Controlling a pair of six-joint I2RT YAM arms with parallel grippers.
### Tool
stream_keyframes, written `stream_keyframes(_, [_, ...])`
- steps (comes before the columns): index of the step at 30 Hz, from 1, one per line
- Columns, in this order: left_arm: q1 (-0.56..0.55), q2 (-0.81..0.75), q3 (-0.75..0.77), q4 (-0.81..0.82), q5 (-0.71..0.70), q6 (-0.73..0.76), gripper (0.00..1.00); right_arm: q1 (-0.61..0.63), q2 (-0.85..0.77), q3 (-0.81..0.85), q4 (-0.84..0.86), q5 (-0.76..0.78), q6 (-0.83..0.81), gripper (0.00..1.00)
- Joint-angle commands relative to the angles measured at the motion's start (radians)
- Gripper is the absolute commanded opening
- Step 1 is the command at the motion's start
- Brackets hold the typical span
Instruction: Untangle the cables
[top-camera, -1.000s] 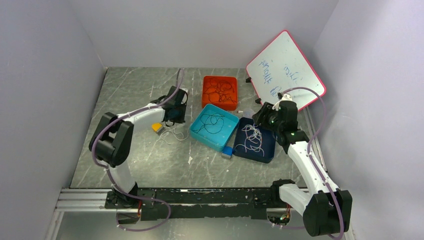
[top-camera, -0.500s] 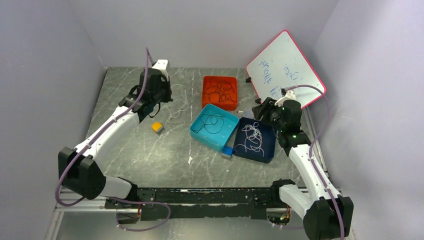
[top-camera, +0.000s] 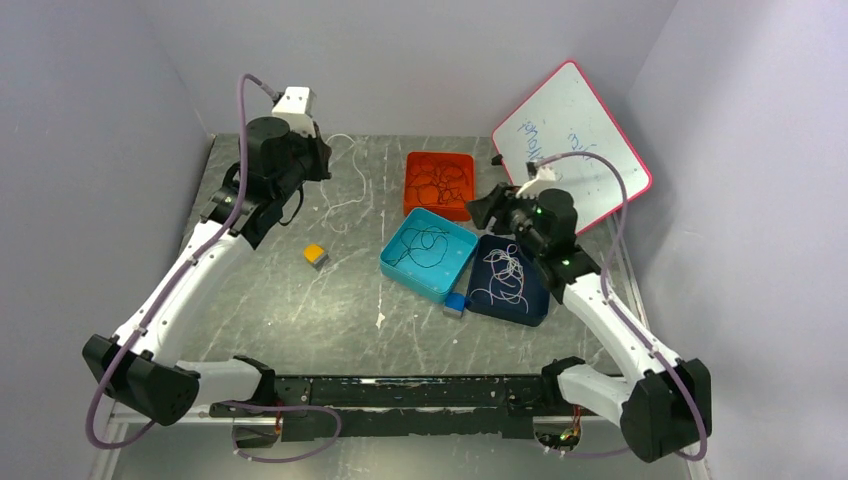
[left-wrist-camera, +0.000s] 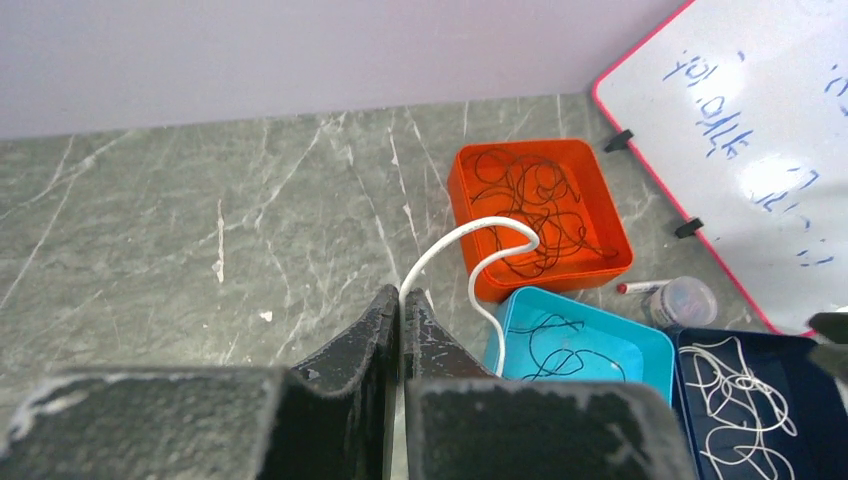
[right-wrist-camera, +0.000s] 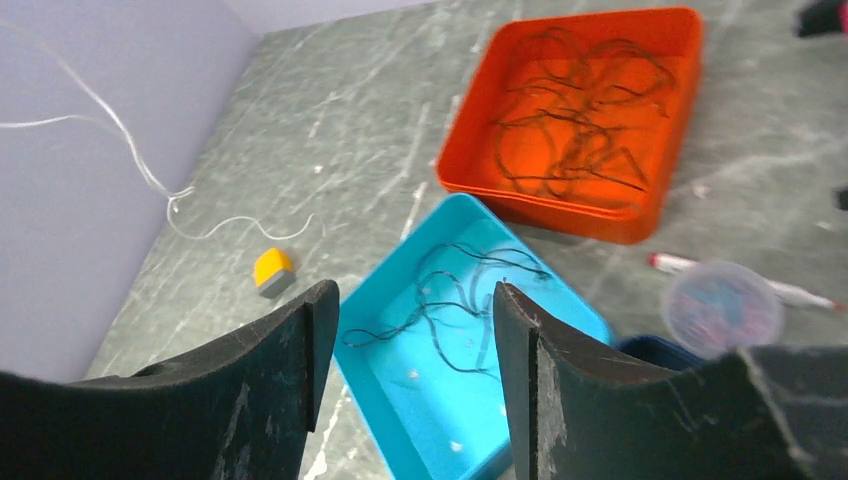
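The white cable trails loose (top-camera: 363, 185) under my left gripper and is a long way from the navy tray (top-camera: 508, 281), so next my right gripper takes hold of the cable before both grippers carry it over.
My left gripper (top-camera: 318, 158) is raised at the back left and shut on a thin white cable (top-camera: 352, 172). In the left wrist view the cable (left-wrist-camera: 470, 232) loops out from between the shut fingertips (left-wrist-camera: 402, 300). In the top view its lower end trails down to the table. My right gripper (top-camera: 482, 212) is open and empty above the trays; in the right wrist view (right-wrist-camera: 415, 300) it hangs over the teal tray (right-wrist-camera: 520, 400). Black cables lie in the orange tray (top-camera: 439, 184) and teal tray (top-camera: 428, 253). White cables (top-camera: 505, 275) lie in the navy tray (top-camera: 540, 295).
A pink-framed whiteboard (top-camera: 570, 140) leans at the back right. A yellow block (top-camera: 315, 254) lies on the table at left, a blue block (top-camera: 455, 302) by the trays. A marker and a clear round plastic cup (right-wrist-camera: 722, 308) lie next to the orange tray.
My left arm has swung from near the yellow block up and back to the left, lifting the white cable off the table. My right gripper has moved slightly left and back.
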Motion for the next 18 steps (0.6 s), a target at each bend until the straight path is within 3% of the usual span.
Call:
stream_keyframes(1, [0.009,-0.035,0.062,-0.024,0.008,0.012,0.07,0.116,0.059,0.059,0.118,0.045,-0.011,0.62])
stream_keyframes(9, [0.01,-0.053,0.115,-0.048,0.022,0.011,0.07,0.31,0.135,0.099,0.321,0.029,-0.042,0.63])
stream_keyframes(18, [0.009,-0.08,0.106,-0.044,0.011,0.0,0.08,0.408,0.28,0.198,0.562,-0.034,-0.066,0.63])
